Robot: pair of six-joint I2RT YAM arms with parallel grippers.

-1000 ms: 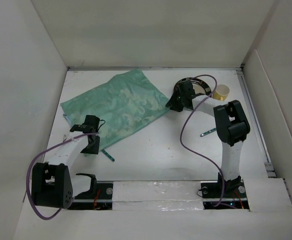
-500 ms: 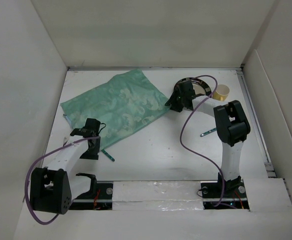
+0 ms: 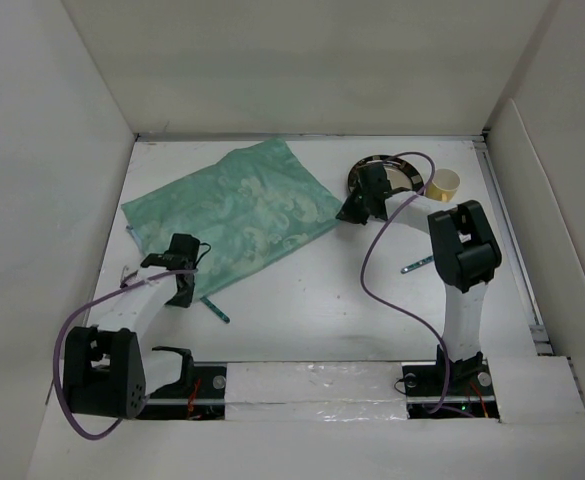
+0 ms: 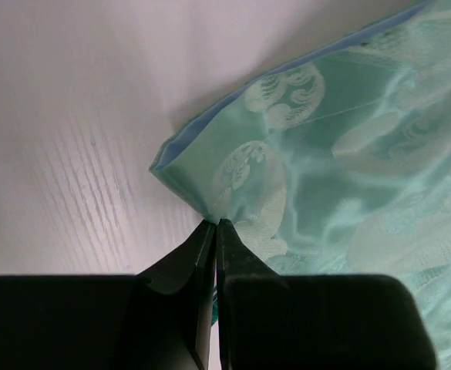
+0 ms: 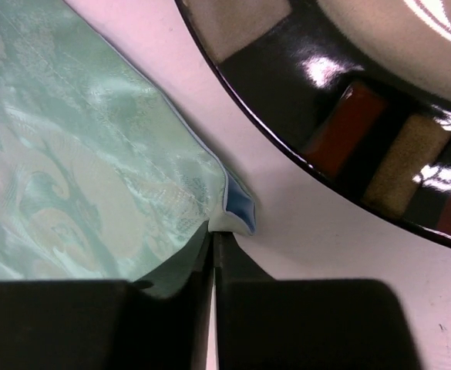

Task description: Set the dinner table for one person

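Observation:
I should have my left gripper and right gripper raise their held corners (image 3: 333,213) and set the mat down square, because the mat's near edge (image 3: 274,261) slants up toward the plate.
A crinkled mint-green cloth mat (image 3: 234,213) lies at the back left of the white dinner table (image 3: 312,290). My left gripper (image 3: 182,290) sits at the mat's near-left corner. In the left wrist view the left gripper (image 4: 214,223) is shut, pinching that corner of the mat (image 4: 341,154). My right gripper (image 3: 350,212) is at the mat's right corner, beside a dark patterned plate (image 3: 390,172). In the right wrist view the right gripper (image 5: 213,233) is shut on the mat's (image 5: 94,169) folded blue-backed corner, just short of the plate's rim (image 5: 341,131).
A yellow cup (image 3: 445,182) stands right of the plate. One green-handled utensil (image 3: 217,310) lies near the left gripper, another (image 3: 417,264) under the right arm's elbow. Upright white panels (image 3: 302,70) border the table.
Both grippers have closed on the mat's corners. The right gripper barely moved, and the left gripper moved a little at the mat's near edge.

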